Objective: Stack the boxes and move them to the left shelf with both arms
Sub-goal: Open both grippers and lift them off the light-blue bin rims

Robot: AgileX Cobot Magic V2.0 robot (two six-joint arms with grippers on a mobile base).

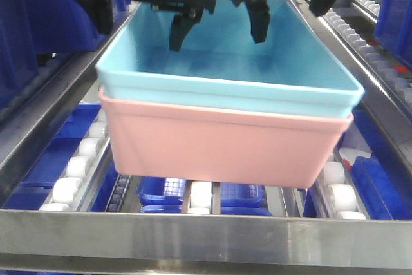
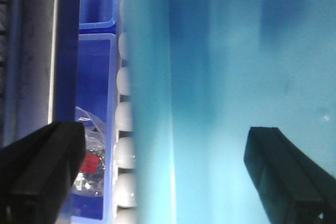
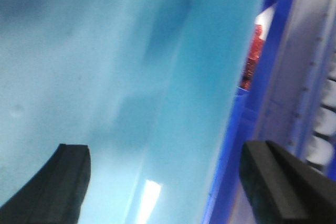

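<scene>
My open grippers will lift off the turquoise box, and the salmon pink box under it will roll along to the front bar, because the two nested boxes sit on white rollers.
The light turquoise box sits nested in the salmon pink box, and the stack rests on the left shelf's white roller rails behind its flat metal front bar. My left gripper is open and straddles the turquoise box's left wall, with one finger inside and one outside. My right gripper is open astride the right wall in the same way. The left wrist view shows that wall between the wide-apart fingers of the left gripper. In the right wrist view the right gripper stands equally wide apart.
Dark blue crates stand on the left and on the right of the shelf lane. More blue crates lie under the rollers. A crate beside the rail holds bagged parts. Steel side rails border the lane.
</scene>
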